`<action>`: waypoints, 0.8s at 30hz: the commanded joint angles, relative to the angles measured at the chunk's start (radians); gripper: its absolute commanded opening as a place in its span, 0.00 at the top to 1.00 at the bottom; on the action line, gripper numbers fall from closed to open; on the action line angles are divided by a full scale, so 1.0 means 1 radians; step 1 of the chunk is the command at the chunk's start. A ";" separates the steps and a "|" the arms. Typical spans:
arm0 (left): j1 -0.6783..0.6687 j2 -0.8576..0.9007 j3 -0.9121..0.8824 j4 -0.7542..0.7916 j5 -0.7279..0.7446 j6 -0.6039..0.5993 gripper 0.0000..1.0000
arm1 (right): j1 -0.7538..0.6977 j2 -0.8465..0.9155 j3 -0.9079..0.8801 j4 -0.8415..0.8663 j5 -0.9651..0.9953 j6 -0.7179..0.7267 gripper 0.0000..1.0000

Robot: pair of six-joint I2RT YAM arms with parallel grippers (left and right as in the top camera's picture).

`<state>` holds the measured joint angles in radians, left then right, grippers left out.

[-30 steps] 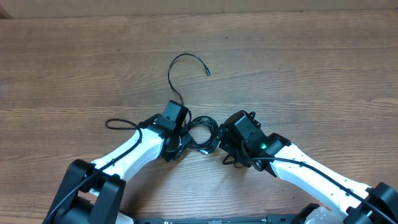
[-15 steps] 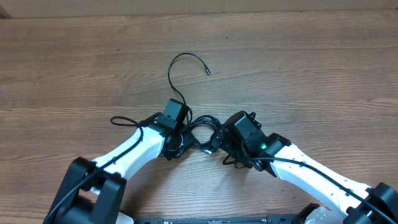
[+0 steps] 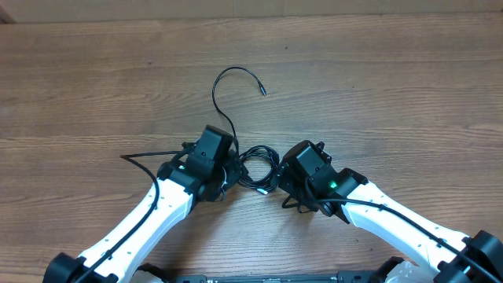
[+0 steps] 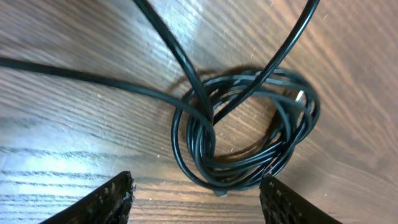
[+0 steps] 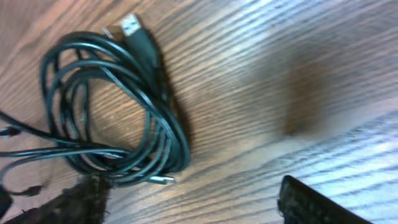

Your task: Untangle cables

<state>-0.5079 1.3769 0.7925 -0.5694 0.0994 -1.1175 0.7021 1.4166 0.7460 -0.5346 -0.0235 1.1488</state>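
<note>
I should use my left gripper to pull away the loops that are bunched up where the strands cross [image 4: 209, 118], while my right gripper holds the coil's opposite side [image 4: 287, 149].
The cables [image 3: 258, 167] lie bunched in one small black coil on the wooden table, between my two grippers. One strand arcs away up the table to a plug tip [image 3: 264, 93], and my left arm's own cable juts out to the left [image 3: 137, 157]. In the left wrist view the coil [image 4: 249, 134] sits just ahead of my left gripper [image 4: 199, 202], which is open with bare wood between its fingers. In the right wrist view the coil [image 5: 112, 106], with a USB plug [image 5: 127, 26] on top, lies ahead and left of my open right gripper [image 5: 193, 202], its left finger [image 5: 71, 202] at the coil's edge.
The wooden table [image 3: 377, 94] stretches wide on all sides of the coil. My two white arms [image 3: 149, 216] [image 3: 393, 224] reach in from the near edge and meet at the middle.
My left gripper has opened and its arm has swung a little to the left. My left arm's own cable, a small loop on the left before, has shifted with the arm and now lies in a sharp bend. The right arm has held still.
</note>
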 commanded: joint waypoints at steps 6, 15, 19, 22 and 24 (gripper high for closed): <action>-0.033 0.101 -0.005 0.005 0.005 -0.074 0.56 | -0.092 0.003 -0.006 -0.134 0.024 0.003 0.09; -0.061 0.253 -0.005 0.149 0.005 -0.076 0.58 | -0.187 0.003 -0.006 -0.174 -0.034 -0.022 0.12; -0.074 0.302 -0.005 0.183 0.010 -0.077 0.85 | -0.187 0.003 -0.006 -0.174 -0.034 -0.024 0.12; -0.074 0.299 -0.005 0.186 0.017 -0.079 0.96 | -0.187 0.003 -0.006 -0.175 -0.034 -0.024 0.12; -0.074 0.291 -0.004 0.186 0.012 -0.078 0.96 | -0.187 0.003 -0.006 -0.174 -0.039 -0.024 0.15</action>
<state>-0.5762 1.6508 0.7956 -0.3706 0.1120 -1.1881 0.5167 1.4170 0.7448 -0.7105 -0.0555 1.1320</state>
